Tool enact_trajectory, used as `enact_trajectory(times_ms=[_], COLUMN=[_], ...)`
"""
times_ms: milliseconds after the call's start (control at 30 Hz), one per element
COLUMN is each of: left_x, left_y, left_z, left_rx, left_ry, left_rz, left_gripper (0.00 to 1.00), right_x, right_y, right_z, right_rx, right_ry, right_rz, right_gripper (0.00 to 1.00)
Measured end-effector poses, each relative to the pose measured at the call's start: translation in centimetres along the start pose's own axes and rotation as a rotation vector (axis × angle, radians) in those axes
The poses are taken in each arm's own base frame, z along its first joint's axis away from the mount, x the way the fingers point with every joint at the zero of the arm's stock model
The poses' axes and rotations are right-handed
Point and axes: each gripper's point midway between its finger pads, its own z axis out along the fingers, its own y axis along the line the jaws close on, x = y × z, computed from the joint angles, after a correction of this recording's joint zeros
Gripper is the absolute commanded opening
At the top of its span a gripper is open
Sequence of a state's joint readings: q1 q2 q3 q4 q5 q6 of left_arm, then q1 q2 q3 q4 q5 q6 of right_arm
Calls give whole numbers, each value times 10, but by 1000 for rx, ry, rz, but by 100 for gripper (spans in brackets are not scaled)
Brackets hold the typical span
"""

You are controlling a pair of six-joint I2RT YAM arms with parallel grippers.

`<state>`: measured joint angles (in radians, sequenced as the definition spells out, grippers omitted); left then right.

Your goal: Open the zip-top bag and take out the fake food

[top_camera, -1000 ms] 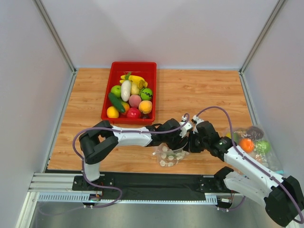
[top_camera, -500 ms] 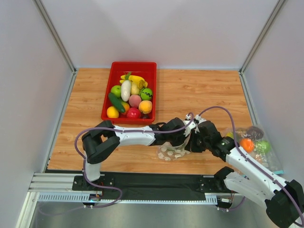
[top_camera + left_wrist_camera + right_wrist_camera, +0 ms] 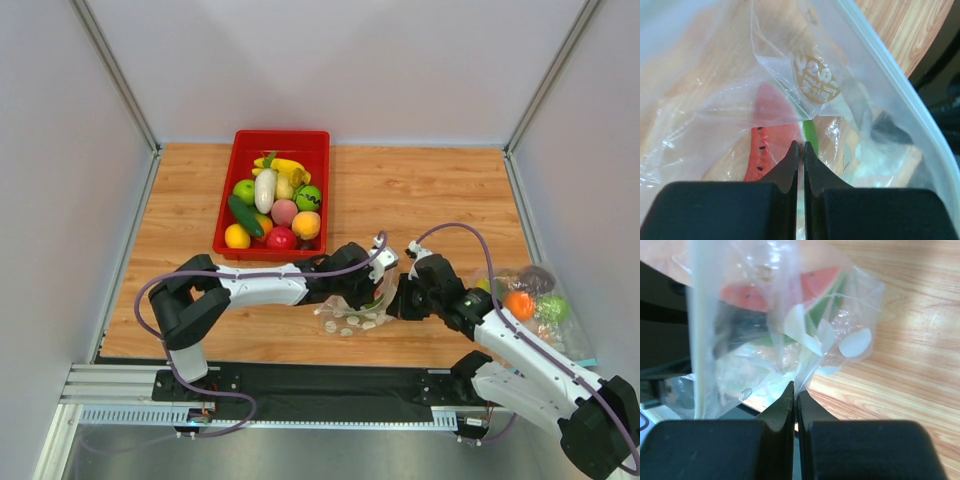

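Next, I open my left gripper's fingers wide and lower them around the red slice [image 3: 774,145], because they are closed above the watermelon slice's green rind [image 3: 810,134].
The zip-top bag [image 3: 345,320], clear with white dots, hangs between my two grippers near the table's front edge. My left gripper [image 3: 378,287] is shut on nothing inside its open mouth; in the left wrist view the watermelon slice lies just beyond the closed tips [image 3: 801,143]. From the right, my right gripper [image 3: 400,298] pinches one wall, with a fold of the bag [image 3: 840,315] caught between its closed tips [image 3: 795,386]. Inside lies fake food, a red watermelon slice [image 3: 767,145] with black seeds and a green rind [image 3: 790,287].
A red tray [image 3: 222,218] full of toy fruit and vegetables stands behind the left arm. A plain clear bag [image 3: 535,300] with orange, purple and green pieces lies at the right wall. The black rail [image 3: 300,385] runs along the near edge.
My left gripper, holding nothing, has drawn slightly left within the bag's mouth. The right gripper has kept its pinch.
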<state>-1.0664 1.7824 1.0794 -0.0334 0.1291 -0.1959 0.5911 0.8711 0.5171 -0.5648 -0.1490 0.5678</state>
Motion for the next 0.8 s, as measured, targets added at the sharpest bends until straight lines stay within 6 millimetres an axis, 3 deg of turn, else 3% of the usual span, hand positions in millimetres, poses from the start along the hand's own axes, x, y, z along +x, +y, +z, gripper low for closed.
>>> enact_trajectory(times_ms=[200, 533, 600, 633, 800], left_x=[5, 27, 28, 27, 22], left_y=[5, 14, 14, 13, 10], left_z=[-16, -16, -16, -16, -14], left_rx=[3, -12, -10, -8, 10], left_ry=[-4, 39, 40, 37, 7], left_rz=[-17, -41, -45, -47, -70], left_gripper=[0, 2, 19, 33, 47], right_x=[0, 17, 18, 19, 21], right_y=[-3, -21, -25, -26, -31], right_z=[7, 28, 33, 36, 50], right_rx=[5, 59, 76, 82, 107], right_ry=[-2, 56, 67, 74, 96], right_rz=[8, 29, 35, 37, 48], right_gripper=[0, 0, 0, 0, 0])
